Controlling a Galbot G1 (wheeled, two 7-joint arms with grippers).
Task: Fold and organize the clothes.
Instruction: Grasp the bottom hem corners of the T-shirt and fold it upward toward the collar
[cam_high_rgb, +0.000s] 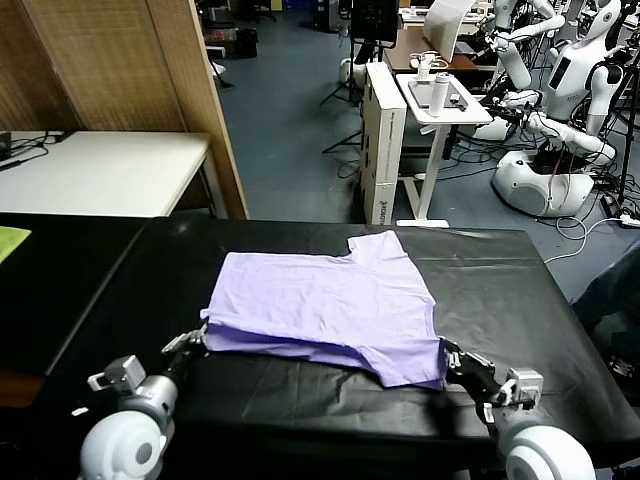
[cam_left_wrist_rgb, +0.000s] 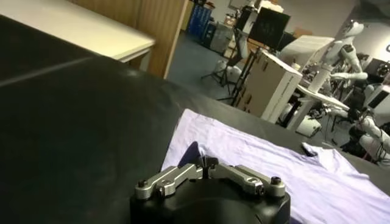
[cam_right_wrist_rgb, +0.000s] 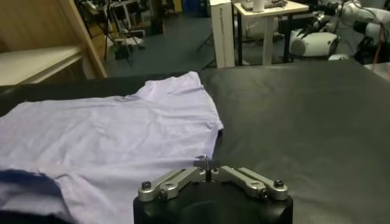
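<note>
My left gripper and my right gripper should first pull the T-shirt closer by its near corners (cam_high_rgb: 430, 374), because the far sleeve (cam_high_rgb: 373, 243) is close to the table's far edge.
The clothes, one lavender T-shirt (cam_high_rgb: 320, 305), lie spread on the black table (cam_high_rgb: 500, 290), with a sleeve pointing to the far side. My left gripper (cam_high_rgb: 200, 338) is at the shirt's near left corner. In the left wrist view the left gripper (cam_left_wrist_rgb: 205, 164) is shut, and the T-shirt (cam_left_wrist_rgb: 274, 158) rises in a small peak into it. My right gripper (cam_high_rgb: 447, 352) is at the near right corner. In the right wrist view the right gripper (cam_right_wrist_rgb: 206, 163) is shut on the hem of the T-shirt (cam_right_wrist_rgb: 109, 134).
A yellow-green item (cam_high_rgb: 12, 240) lies at the far left edge. Beyond the table stand a white table (cam_high_rgb: 100, 170), a wooden screen (cam_high_rgb: 130, 70), a white cart (cam_high_rgb: 440, 95) and other robots (cam_high_rgb: 560, 120).
</note>
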